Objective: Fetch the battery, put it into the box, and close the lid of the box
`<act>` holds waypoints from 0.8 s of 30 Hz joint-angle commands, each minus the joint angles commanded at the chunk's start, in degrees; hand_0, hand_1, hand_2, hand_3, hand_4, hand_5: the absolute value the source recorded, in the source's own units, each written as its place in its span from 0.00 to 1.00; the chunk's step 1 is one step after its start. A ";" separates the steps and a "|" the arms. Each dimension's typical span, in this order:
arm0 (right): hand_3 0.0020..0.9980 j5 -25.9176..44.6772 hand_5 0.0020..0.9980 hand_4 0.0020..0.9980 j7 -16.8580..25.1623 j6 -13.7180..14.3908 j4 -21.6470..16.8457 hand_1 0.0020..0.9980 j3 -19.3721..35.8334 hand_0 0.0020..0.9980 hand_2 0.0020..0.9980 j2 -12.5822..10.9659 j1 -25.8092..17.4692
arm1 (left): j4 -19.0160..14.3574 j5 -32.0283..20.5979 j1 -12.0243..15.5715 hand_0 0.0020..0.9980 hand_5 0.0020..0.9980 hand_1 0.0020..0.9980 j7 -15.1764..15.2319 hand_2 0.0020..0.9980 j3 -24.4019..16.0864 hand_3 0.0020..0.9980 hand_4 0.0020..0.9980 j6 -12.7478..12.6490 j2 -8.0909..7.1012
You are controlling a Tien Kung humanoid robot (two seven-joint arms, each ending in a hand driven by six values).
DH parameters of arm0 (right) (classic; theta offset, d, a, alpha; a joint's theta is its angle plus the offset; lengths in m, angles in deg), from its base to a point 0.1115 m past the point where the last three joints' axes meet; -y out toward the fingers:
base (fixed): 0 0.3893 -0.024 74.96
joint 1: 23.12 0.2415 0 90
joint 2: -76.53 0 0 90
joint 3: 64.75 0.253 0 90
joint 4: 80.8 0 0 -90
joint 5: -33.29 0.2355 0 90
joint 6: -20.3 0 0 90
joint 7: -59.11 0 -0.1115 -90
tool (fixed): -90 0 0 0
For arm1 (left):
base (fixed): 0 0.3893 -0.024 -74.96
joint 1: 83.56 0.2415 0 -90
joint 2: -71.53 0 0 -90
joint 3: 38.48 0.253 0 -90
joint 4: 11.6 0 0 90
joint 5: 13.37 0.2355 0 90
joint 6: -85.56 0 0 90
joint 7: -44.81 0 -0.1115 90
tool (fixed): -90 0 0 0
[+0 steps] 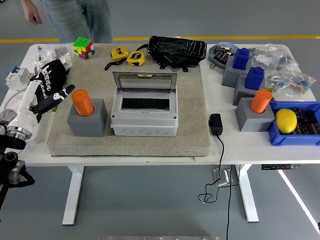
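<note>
My gripper will lift the orange battery (pixel 82 102), which stands sunk in the grey holder's top (pixel 86 115). The battery will then come out and leave an empty round hole.
An orange cylinder battery (pixel 82 101) stands upright in a grey holder (pixel 89 121) on the left of the beige mat (pixel 192 136). The grey box (pixel 144 119) sits mid-mat with its clear lid (pixel 144 81) raised, and its dark inside shows. My left hand (pixel 50 86) is open with the fingers spread, just left of the battery. Its thumb points at the battery but does not touch it. A second orange battery (pixel 260 100) stands in a grey holder (pixel 254 119) on the right.
A person in jeans (pixel 80 20) stands at the far left side, one hand (pixel 33 16) hanging. A Rubik's cube (pixel 83 48), tape measures (pixel 128 57) and a black bag (pixel 177 50) lie at the back. Blue batteries (pixel 241 58) and a blue bin (pixel 295 136) with a yellow lemon (pixel 286 120) are on the right. A charger (pixel 216 124) lies by the mat.
</note>
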 joint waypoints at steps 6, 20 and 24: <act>0.92 0.06 1.00 1.00 0.01 -0.01 0.00 0.92 -0.02 1.00 0.90 0.02 0.13 | 0.25 -0.20 -0.11 0.99 0.36 1.00 0.41 1.00 0.62 1.00 1.00 -0.31 1.30; 0.92 -0.47 1.00 1.00 -0.25 0.23 0.00 0.92 0.57 1.00 0.89 0.13 0.14 | 2.75 -1.51 -0.92 0.89 0.39 0.96 1.49 0.96 -0.36 0.99 1.00 -0.08 5.78; 0.92 -0.46 1.00 1.00 -0.30 0.21 0.00 0.92 0.55 1.00 0.89 0.17 0.16 | 3.72 -2.53 -1.21 0.85 0.40 0.91 1.62 0.87 -0.32 0.92 1.00 0.77 6.53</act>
